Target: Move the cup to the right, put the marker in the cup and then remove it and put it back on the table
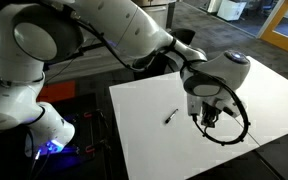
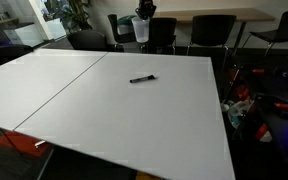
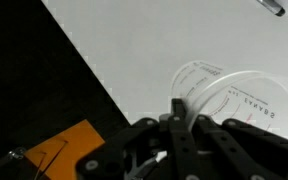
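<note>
I go on lowering my gripper until the cup's base touches the table, because the cup (image 2: 141,31) hangs upright over a free patch of table (image 2: 144,66), away from the black marker.
The clear plastic cup (image 3: 242,98) fills the lower right of the wrist view, with its round rim and printed lettering showing. My gripper (image 3: 184,118) is shut on the cup's wall, one finger on each side. In an exterior view the gripper (image 2: 142,14) holds the cup (image 2: 140,31) near the white table's far edge. The cup is held well above the table. The black marker (image 2: 142,79) lies flat on the table (image 2: 104,110), apart from the cup. The marker also shows in the exterior view (image 1: 170,117), left of the gripper (image 1: 208,116), and in the wrist view (image 3: 272,6).
A thin dark seam (image 2: 59,88) splits the tabletop into two panels. Dark chairs (image 2: 209,32) stand behind the far edge. The table's edge runs diagonally through the wrist view, with dark floor and an orange object (image 3: 69,150) beyond it.
</note>
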`<state>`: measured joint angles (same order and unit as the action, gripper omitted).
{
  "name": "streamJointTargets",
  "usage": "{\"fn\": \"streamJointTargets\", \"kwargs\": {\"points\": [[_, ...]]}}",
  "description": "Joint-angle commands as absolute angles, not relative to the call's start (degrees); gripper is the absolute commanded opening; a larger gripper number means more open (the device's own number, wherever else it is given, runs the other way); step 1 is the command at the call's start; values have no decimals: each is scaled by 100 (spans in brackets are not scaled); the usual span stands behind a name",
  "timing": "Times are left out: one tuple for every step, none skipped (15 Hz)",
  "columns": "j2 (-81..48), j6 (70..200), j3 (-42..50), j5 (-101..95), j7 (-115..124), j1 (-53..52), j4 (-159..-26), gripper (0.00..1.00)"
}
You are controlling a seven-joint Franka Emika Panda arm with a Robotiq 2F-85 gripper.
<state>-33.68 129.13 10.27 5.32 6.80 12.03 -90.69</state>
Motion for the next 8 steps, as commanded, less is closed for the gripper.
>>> {"fn": "streamJointTargets", "kwargs": {"points": [[-3735, 12563, 1003, 379, 505, 1341, -8563, 1], [-3812, 12585, 988, 351, 425, 1358, -8534, 1], [-3881, 12652, 979, 327, 384, 1359, -8535, 1], [-3944, 12732, 977, 290, 325, 1346, -8559, 1], [-4002, 12827, 965, 263, 267, 1340, -8606, 1], [-4052, 12880, 952, 222, 216, 1340, -8633, 1], [-4103, 12967, 943, 197, 164, 1341, -8670, 1], [-4170, 13059, 933, 171, 129, 1347, -8683, 1]]}}
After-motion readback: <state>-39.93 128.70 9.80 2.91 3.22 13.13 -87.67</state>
